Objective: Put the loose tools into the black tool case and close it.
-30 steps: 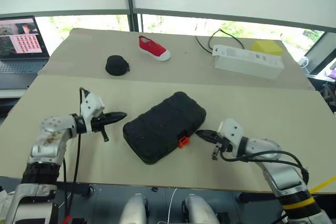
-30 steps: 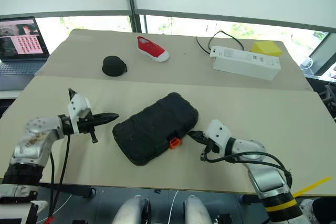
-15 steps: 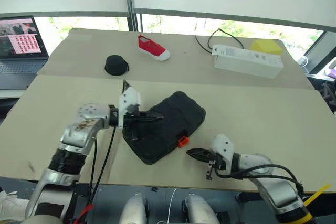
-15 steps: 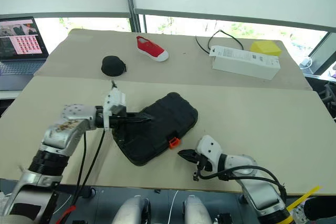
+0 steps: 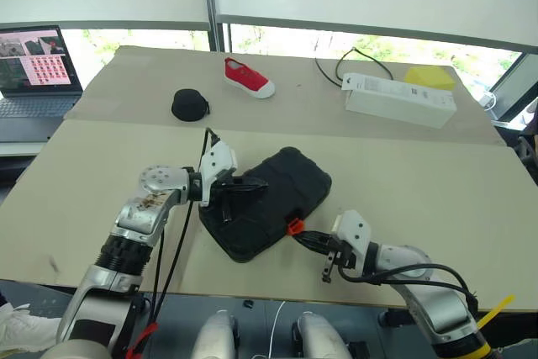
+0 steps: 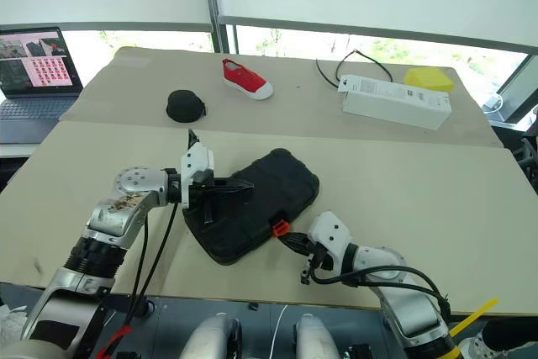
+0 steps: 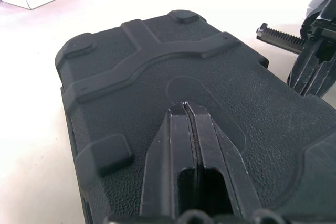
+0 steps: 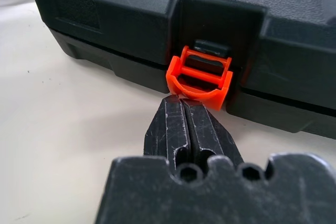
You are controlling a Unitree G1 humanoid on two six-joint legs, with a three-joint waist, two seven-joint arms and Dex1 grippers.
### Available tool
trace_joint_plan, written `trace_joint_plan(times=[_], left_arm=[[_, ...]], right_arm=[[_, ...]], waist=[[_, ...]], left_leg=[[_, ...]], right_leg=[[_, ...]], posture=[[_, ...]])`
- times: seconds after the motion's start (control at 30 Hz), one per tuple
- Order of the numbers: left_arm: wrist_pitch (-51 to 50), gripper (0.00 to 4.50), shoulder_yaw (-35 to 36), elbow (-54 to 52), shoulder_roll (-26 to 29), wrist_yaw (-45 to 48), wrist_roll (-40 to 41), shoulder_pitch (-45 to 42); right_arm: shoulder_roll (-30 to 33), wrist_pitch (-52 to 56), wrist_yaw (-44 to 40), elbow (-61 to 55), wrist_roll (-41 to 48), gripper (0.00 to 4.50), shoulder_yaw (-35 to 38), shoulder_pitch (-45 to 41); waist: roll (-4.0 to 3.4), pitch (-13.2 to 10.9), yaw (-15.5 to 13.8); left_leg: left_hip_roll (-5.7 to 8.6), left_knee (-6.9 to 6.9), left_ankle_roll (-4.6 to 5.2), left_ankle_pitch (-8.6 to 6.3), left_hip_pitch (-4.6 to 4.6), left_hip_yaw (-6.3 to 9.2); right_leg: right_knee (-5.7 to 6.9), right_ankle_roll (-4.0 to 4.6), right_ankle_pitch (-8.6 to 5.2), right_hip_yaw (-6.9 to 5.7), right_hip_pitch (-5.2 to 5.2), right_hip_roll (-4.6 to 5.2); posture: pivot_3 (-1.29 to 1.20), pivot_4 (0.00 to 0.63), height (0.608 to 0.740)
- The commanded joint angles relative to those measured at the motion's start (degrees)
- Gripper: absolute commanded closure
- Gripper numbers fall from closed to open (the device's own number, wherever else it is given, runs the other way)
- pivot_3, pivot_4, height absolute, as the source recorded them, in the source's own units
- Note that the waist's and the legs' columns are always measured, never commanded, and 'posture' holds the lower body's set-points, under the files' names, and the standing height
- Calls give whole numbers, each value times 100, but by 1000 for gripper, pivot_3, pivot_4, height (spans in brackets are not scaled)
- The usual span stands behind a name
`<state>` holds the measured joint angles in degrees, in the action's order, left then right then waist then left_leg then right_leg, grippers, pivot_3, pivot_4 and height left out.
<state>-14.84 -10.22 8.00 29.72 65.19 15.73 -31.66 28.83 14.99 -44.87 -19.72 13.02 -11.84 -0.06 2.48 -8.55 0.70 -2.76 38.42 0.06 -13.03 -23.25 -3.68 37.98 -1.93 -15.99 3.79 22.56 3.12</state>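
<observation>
Next, I back my right gripper off and then open it around the latch's sides [image 8: 227, 80], because the orange latch hangs open and my right gripper is shut at the latch's lower edge [image 8: 203, 97].
The black tool case [image 5: 271, 199] lies with its lid down in the middle of the near table, at a slant. Its orange latch [image 5: 293, 226] sticks out of the front edge. My left gripper [image 5: 255, 190] is shut and empty; it lies low over the lid's left part, and in the left wrist view its tips [image 7: 187, 107] rest on or just above the textured lid [image 7: 157, 72]. My right gripper [image 8: 181, 101] is shut and empty, its tips right at the orange latch [image 8: 200, 77]. The loose tools are out of view.
On the far table are a small black round pouch [image 5: 189, 105], a red shoe [image 5: 248, 77], a white box [image 5: 399, 98] with a black cable [image 5: 336, 63], and a yellow object [image 5: 429, 76]. An open laptop [image 5: 34, 69] stands at far left. The table's front edge runs just below my right arm.
My left gripper has swung right, from beside the case to over its lid. My right gripper has drawn back and a little left, its tips still by the orange latch.
</observation>
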Motion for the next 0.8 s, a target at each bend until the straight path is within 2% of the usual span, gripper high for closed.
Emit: trace_joint_plan(times=[0.03, 0.43, 0.8], left_arm=[[46, 4487, -204, 265, -35, 37, -212, 112], [157, 4487, -454, 293, -33, 216, -403, 193], [12, 4487, -605, 183, -99, 272, -494, 256]], right_arm=[[-103, -197, 55, -327, 234, 4500, 253, -109], [-217, -337, 46, -244, 331, 4500, 419, -175], [-381, -578, 129, 54, 215, 4500, 426, -332]], waist=[[0, 0, 4], [-8, 5, 16], [-46, 33, -3]], left_leg=[[0, 0, 0, 0, 4, 0], [-1, 0, 0, 0, 24, 0], [2, -1, 0, 0, 35, -2]], right_leg=[[0, 0, 0, 0, -4, 0], [0, 0, 0, 1, -23, 0], [-4, -3, -2, 5, -34, 2]], posture=[[0, 150, 740], [0, 150, 740], [0, 150, 740]])
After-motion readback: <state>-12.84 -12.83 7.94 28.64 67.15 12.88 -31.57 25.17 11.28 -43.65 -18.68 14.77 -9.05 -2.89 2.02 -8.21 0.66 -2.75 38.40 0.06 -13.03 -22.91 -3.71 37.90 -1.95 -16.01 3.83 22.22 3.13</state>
